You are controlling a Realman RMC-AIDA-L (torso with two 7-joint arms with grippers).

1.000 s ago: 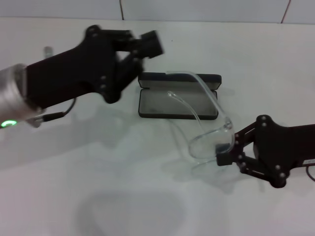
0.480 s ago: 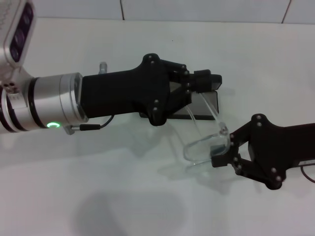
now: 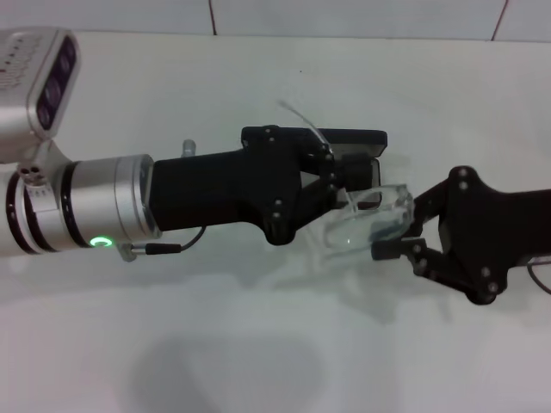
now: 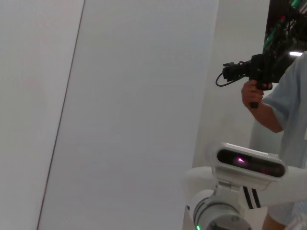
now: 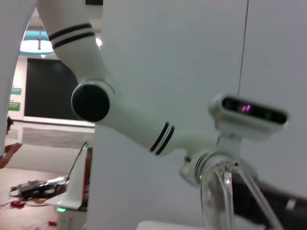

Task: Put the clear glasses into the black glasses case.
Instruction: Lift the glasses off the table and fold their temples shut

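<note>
One thin arm of the clear glasses [image 3: 306, 120] is sticking open behind my left gripper, so my left gripper should move back to its tip [image 3: 281, 103] and fold it toward the glasses' lenses.
The clear glasses [image 3: 366, 219] hang tilted above the table, just in front of the black glasses case [image 3: 355, 138]. My right gripper [image 3: 394, 234] is shut on their lens end from the right. My left gripper [image 3: 349, 176] reaches in from the left over the case and meets the glasses at their upper edge. One thin clear arm of the glasses sticks up behind the left gripper. The left arm hides most of the case, so only its back rim and right corner show. In the right wrist view the clear glasses [image 5: 218, 201] rise close to the camera.
The white table [image 3: 258, 344] spreads out in front and to the sides. A tiled wall edge [image 3: 344, 17] runs along the back. In the left wrist view a person with a black handheld device [image 4: 259, 76] stands beyond the robot.
My left arm has swung in from the back left to lie over the case and against the glasses. My right gripper has raised and turned the glasses toward the case.
</note>
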